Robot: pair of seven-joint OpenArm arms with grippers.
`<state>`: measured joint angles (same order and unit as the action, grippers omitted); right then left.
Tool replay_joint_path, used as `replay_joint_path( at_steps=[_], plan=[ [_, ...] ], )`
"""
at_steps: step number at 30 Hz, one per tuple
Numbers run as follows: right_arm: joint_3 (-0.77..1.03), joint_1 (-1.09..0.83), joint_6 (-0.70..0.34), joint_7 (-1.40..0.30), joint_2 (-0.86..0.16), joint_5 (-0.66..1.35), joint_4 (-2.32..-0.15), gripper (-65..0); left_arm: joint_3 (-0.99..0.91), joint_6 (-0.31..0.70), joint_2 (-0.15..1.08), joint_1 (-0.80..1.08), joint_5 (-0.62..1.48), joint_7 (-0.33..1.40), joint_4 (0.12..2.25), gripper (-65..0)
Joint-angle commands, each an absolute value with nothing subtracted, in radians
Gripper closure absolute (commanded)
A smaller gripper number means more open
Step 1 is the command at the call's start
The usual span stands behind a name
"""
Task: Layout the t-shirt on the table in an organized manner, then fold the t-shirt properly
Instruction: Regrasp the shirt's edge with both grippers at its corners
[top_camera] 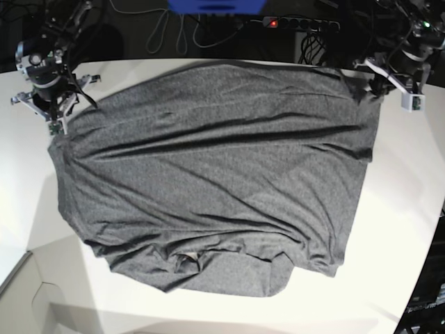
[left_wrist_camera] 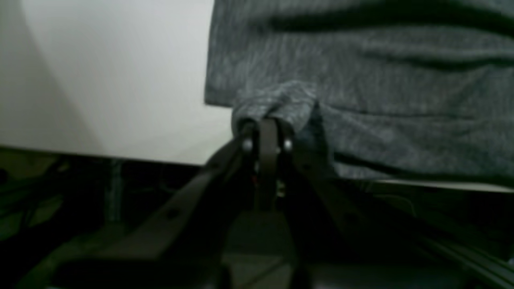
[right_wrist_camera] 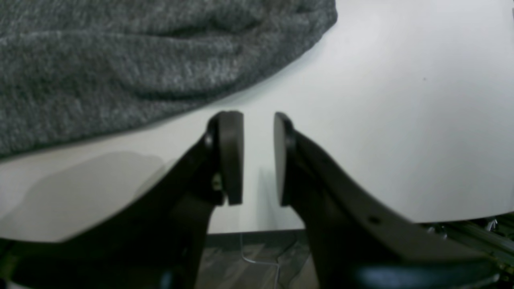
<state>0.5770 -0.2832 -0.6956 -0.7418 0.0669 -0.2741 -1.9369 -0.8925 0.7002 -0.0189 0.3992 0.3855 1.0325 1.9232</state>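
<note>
My right gripper is open near where the t-shirt's hem (top_camera: 133,92) slants, so it should grip that end of the hem (top_camera: 92,121) while my left gripper pulls the bunched corner.
The dark heather-grey t-shirt (top_camera: 215,167) lies spread over the white table (top_camera: 417,209), its hem along the far edge and its collar toward the near edge. My left gripper (left_wrist_camera: 266,127) is shut on a bunched corner of the t-shirt (left_wrist_camera: 361,80) by the table's rim (left_wrist_camera: 100,80); in the base view this left gripper (top_camera: 375,87) sits at the shirt's far right corner. My right gripper (right_wrist_camera: 259,156) hovers open over bare table (right_wrist_camera: 381,120), nothing between its pads, just off the t-shirt's edge (right_wrist_camera: 120,72). In the base view the right gripper (top_camera: 55,124) is at the far left corner.
A power strip (top_camera: 299,23) with a red light, a blue object (top_camera: 215,5) and cables lie behind the table's far edge. The table's curved edge runs down the right side. Dark floor shows below both wrist views.
</note>
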Motion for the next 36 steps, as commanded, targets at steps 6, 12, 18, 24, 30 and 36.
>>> replay_joint_path(
  at_steps=[6, 12, 18, 24, 30, 36],
  plan=[
    [0.573, -0.294, -0.698, -0.727, 0.088, -0.269, -1.952, -20.8, -0.895, 0.698, -0.005, 0.398, 0.403, 1.013, 1.939, -0.2],
    [0.423, -0.372, -0.698, -0.723, 0.091, -0.268, -1.952, -31.7, -0.895, 0.698, -0.005, 0.398, 0.403, 1.015, 1.939, -0.2],
    [0.320, -0.418, -0.698, -0.722, 0.087, -0.268, -1.949, -32.5, -0.895, 0.698, 0.024, 0.397, 0.403, 1.017, 1.940, -0.3],
    [0.312, -0.414, -0.698, -0.722, 0.084, -0.268, -1.903, -33.7, -0.895, 0.698, 0.024, 0.397, 0.403, 1.017, 1.940, -0.3],
    [0.285, -0.410, -0.698, -0.722, 0.085, -0.268, -1.905, -37.7, -0.895, 0.698, 0.024, 0.397, 0.403, 1.017, 1.940, -0.3],
    [0.285, -0.380, -0.698, -0.722, 0.090, -0.268, -1.899, -37.7, -0.895, 0.698, 0.024, 0.395, 0.403, 1.017, 1.940, -0.3]
  ],
)
